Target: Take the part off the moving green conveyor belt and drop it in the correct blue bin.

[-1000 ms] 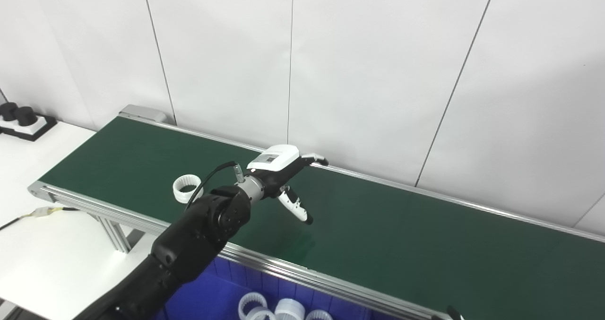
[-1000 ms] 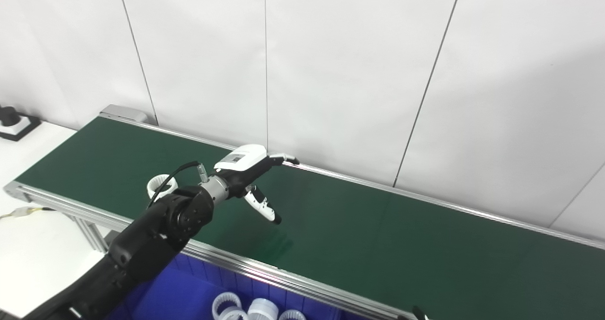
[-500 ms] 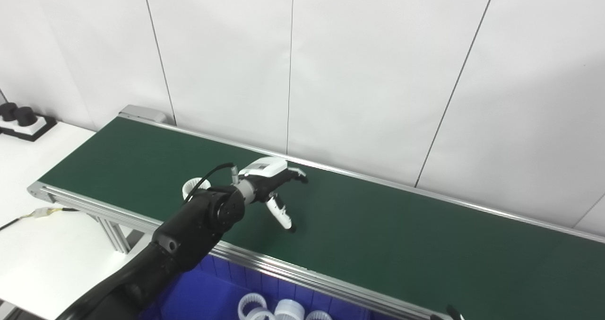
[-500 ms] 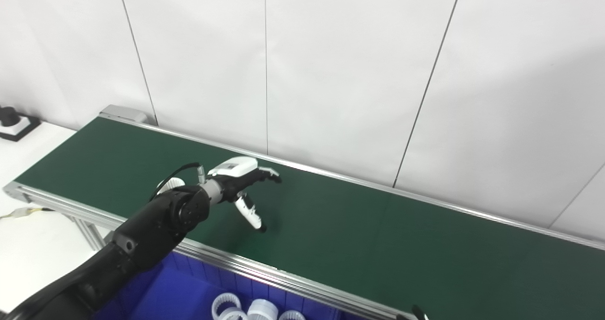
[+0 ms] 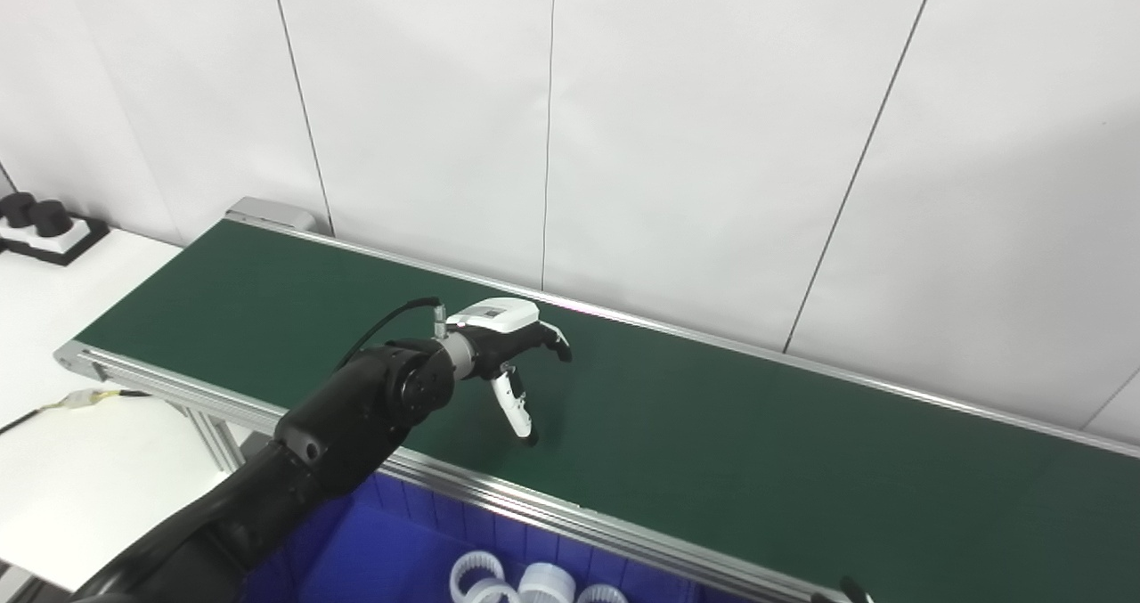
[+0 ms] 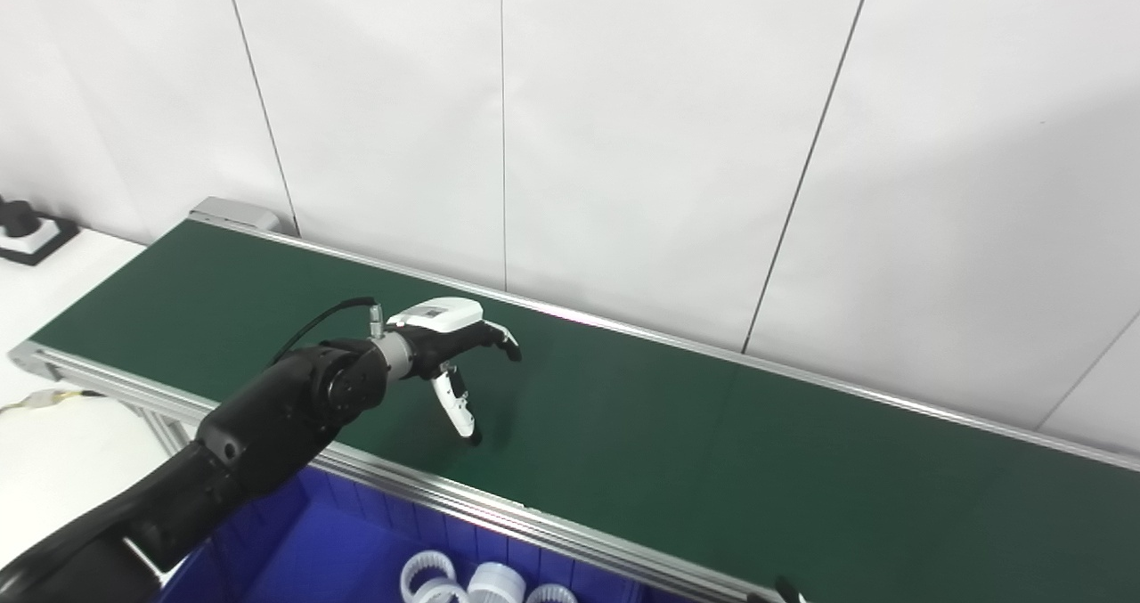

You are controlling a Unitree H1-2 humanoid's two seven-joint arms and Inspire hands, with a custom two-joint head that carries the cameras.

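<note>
The belt beside my open left hand is covered by my black forearm (image 5: 369,409), so I expect the hidden white ring part to come out toward my fingers.
My left hand (image 5: 509,354) hovers low over the green conveyor belt (image 5: 757,460), left of its middle. Its fingers are spread and curled downward, and the thumb (image 5: 517,411) points down almost to the belt; it is open and holds nothing. The white ring part does not show on the belt; my black forearm (image 5: 374,407) covers the spot where it last was. Below the belt's near rail stands a blue bin (image 5: 392,558) with several white ring parts (image 5: 534,581) in it. Of my right hand only a dark tip (image 5: 850,587) shows at the bottom edge.
A silver rail (image 5: 623,541) runs along the belt's near side, with white wall panels close behind the far rail. To the left is a white table (image 5: 80,460) carrying a cable connector (image 5: 85,398) and a tray of black cylinders (image 5: 36,220).
My left hand has dropped toward the belt and drawn back to the left, fingers curling down. The white ring travelled right along the belt and went out of sight behind my forearm.
</note>
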